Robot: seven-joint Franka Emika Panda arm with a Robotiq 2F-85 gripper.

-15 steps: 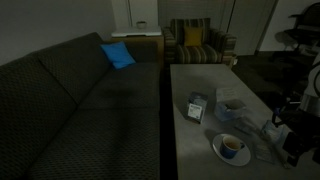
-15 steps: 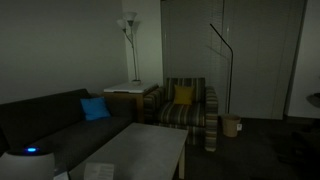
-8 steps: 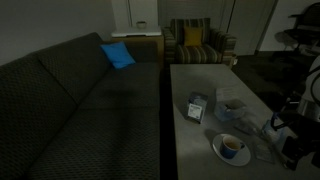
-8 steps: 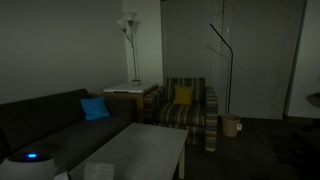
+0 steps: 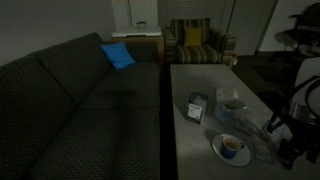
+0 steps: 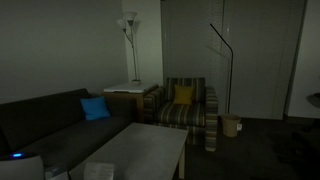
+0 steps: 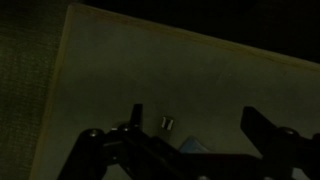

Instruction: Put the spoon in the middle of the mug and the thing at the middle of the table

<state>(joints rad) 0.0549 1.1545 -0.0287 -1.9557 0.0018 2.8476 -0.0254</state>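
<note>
The small pale object is between the gripper's open fingers and clear of the bluish corner, so the robot's gripper should go on going down and close on that object.
The mug (image 5: 232,146) is a small bluish cup with a dark inside on a wide white saucer (image 5: 218,151), near the table's front right. I cannot make out the spoon for certain in the dim light. My gripper (image 5: 283,140) hangs at the table's right edge, right of the mug. In the wrist view the gripper (image 7: 197,120) is open, its two dark fingers (image 7: 135,116) wide apart over bare tabletop with nothing between them. A small pale object (image 7: 168,123) and a bluish corner (image 7: 195,146) lie just below them.
A white boxy object (image 5: 197,107) and a pale bluish object (image 5: 230,104) stand mid-table on the long grey table (image 5: 195,80). A dark couch (image 5: 80,100) with a blue cushion (image 5: 117,55) runs along its left. A striped armchair (image 6: 188,108) stands behind it.
The arm has shifted slightly at the table's right edge. The blue-lit part at the bottom left of an exterior view has moved left and down. The table objects have not moved.
</note>
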